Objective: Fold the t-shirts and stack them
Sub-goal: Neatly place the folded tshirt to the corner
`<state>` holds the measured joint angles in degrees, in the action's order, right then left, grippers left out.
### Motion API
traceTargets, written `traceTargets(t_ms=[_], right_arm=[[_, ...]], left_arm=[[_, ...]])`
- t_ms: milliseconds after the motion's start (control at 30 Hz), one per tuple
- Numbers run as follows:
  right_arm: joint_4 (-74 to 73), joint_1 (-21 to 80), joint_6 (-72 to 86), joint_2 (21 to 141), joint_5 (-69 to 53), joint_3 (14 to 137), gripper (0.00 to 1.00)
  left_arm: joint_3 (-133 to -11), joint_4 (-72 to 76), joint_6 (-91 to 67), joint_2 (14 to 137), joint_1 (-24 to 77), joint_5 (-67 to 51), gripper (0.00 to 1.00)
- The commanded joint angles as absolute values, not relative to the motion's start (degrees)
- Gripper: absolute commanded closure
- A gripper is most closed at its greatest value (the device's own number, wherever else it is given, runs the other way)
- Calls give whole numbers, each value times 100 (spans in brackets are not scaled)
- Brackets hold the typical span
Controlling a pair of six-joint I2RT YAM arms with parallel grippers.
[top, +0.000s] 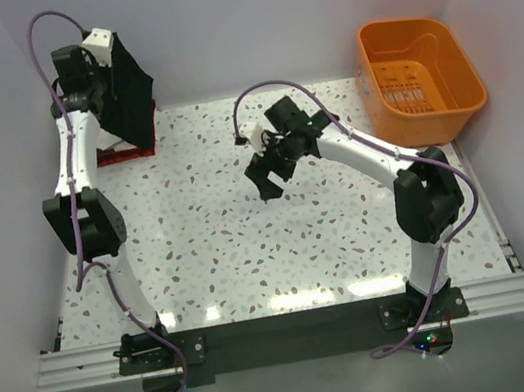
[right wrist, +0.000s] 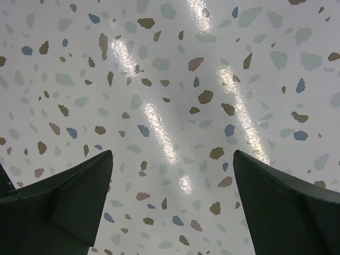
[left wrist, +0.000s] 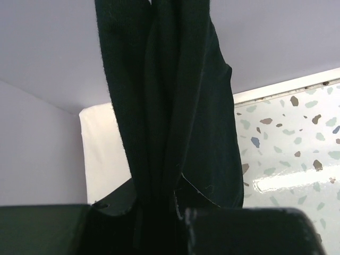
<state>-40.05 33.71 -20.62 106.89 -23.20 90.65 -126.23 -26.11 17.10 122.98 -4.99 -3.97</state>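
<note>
The black t-shirt's loose end [top: 137, 129] is over the red t-shirt's edge, so the robot's left gripper should now lower the rest toward the walls' corner [left wrist: 77, 113] and let go there.
A black t-shirt [top: 129, 92] hangs bunched from my left gripper [top: 109, 58], which is raised at the table's far left corner. In the left wrist view the dark cloth [left wrist: 170, 106] runs in folds away from the left gripper [left wrist: 159, 204], whose jaws are shut on it. Under the hanging shirt a red t-shirt [top: 125, 156] lies on the table, mostly hidden. My right gripper [top: 268, 170] hovers over the middle of the table. In the right wrist view the right gripper [right wrist: 171, 152] stands open with only speckled tabletop between its fingers. A white t-shirt shows partly beneath the hanging black one.
An orange plastic basket [top: 449, 102] stands at the back right corner. The speckled table [top: 251, 249] is walled by pale panels at the back and sides. The metal rail [top: 286, 329] with both arm bases runs along the near edge.
</note>
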Motion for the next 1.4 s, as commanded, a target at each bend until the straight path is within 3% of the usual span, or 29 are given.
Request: traceTargets(t_ms=[0,900,933,967,1067,1167,1367], right_arm=[[-4104,3366,-2153,10758,-2250,9369,1],[-4517,3366,-2171,11417,-2171,10204,1],[-4544,3366,-2180,11443,-2171,10230,1],[-4553,3366,-2188,11461,-2162,10257,1],[-4562,3366,-2188,11461,-2110,10274,1],[-4570,3358,-2188,11435,-2039,10292,1],[-4588,3235,-2118,11347,-1943,10397,1]], left_arm=[[-12920,-1969,1793,12313,-685,-308,100],[-12894,-827,2856,13245,-1169,369,100],[-12815,-791,2935,13280,-1169,456,97],[-12754,-669,2970,13280,-1178,527,75],[-12595,-422,3023,13298,-1186,931,30],[-12726,-439,3006,13263,-1221,1107,16],[-12718,-650,2945,12798,-1266,1090,10]])
